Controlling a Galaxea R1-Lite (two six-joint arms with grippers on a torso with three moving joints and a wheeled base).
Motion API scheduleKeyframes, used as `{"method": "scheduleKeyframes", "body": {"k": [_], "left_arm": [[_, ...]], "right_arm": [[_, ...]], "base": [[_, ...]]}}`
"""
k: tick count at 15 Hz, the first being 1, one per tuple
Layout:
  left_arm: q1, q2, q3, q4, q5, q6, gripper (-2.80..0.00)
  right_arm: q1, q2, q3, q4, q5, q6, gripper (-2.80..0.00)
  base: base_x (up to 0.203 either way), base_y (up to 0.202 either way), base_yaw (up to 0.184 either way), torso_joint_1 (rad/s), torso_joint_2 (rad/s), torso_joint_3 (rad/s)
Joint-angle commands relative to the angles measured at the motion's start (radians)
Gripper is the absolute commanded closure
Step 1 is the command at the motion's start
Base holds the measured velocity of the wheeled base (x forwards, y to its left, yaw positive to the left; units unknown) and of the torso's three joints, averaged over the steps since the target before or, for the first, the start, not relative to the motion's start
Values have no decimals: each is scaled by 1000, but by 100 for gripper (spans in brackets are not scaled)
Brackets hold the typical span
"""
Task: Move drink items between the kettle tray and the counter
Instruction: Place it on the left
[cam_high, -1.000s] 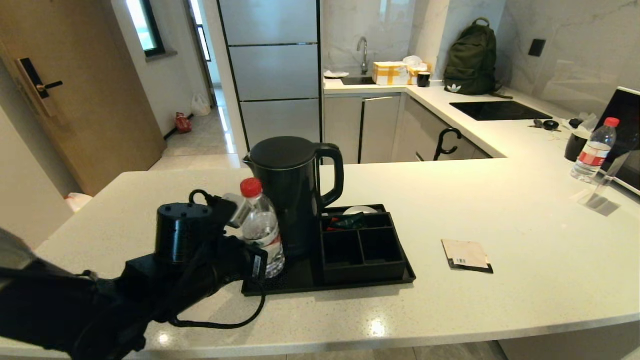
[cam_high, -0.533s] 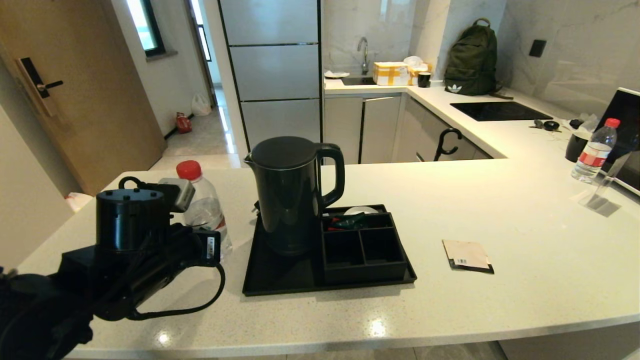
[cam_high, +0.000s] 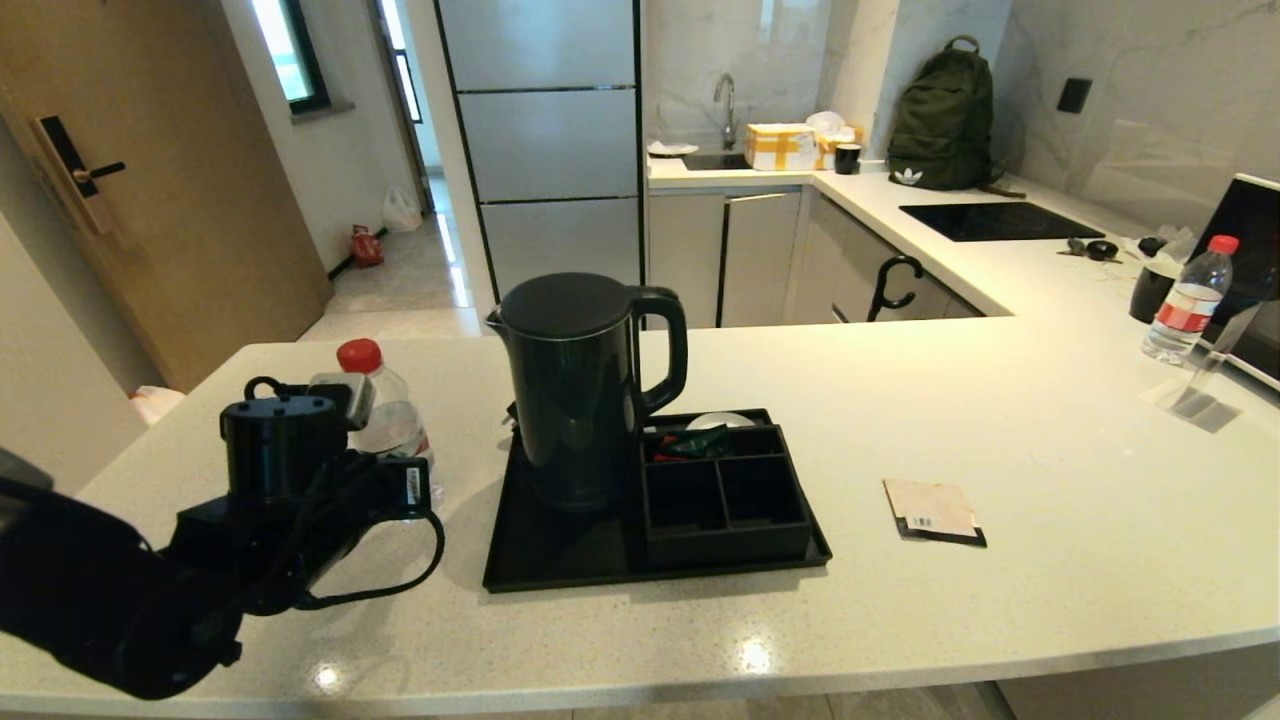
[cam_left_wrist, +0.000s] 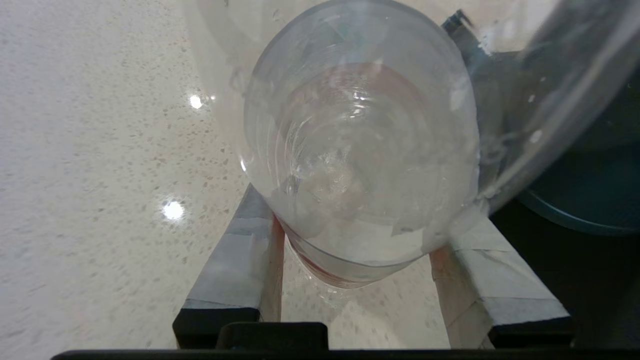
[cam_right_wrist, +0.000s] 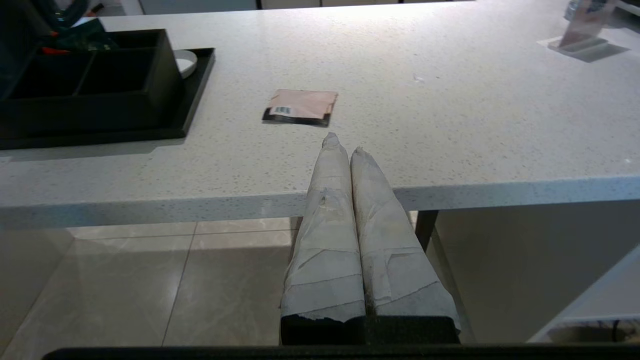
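My left gripper should keep lowering the water bottle, which is upright over open counter and clear of the kettle tray, until the bottle's base rests there, and then let go.
My left gripper is shut on the clear water bottle with the red cap, holding it upright over the counter to the left of the kettle tray. In the left wrist view the two taped fingers press the sides of the bottle; whether its base rests on the stone is hidden. The beige sachet lies flat on the counter right of the tray. My right gripper is shut and empty, low in front of the counter edge, pointing toward the sachet.
The tall black kettle stands on the tray beside the three-compartment box, whose back compartment holds red and green packets. A second bottle and a dark cup stand at the far right.
The left gripper carried the bottle off the tray's left front corner, leftward over the counter, then came slightly lower and nearer. The sachet and tray have not moved.
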Motion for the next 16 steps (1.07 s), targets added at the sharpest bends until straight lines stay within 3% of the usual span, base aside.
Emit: {"method": "scheduleKeyframes", "body": {"k": [1, 6, 11, 12, 16], "left_arm": [[2, 104, 12, -39, 2, -1, 0], [4, 209, 52, -184, 1, 4, 0], [9, 206, 55, -194, 1, 6, 0], [10, 199, 57, -191, 1, 7, -280], [9, 199, 60, -194, 1, 9, -280]], "right_arm": [[0, 1, 0, 0, 0, 0, 0], [0, 1, 0, 0, 0, 1, 0], [0, 1, 0, 0, 0, 0, 0], [0, 1, 0, 0, 0, 0, 0], [0, 1, 0, 0, 0, 0, 0]], "base": [[0, 0, 0, 0, 0, 0], [0, 0, 0, 0, 0, 0], [0, 0, 0, 0, 0, 0], [0, 0, 0, 0, 0, 0], [0, 0, 0, 0, 0, 0]]}}
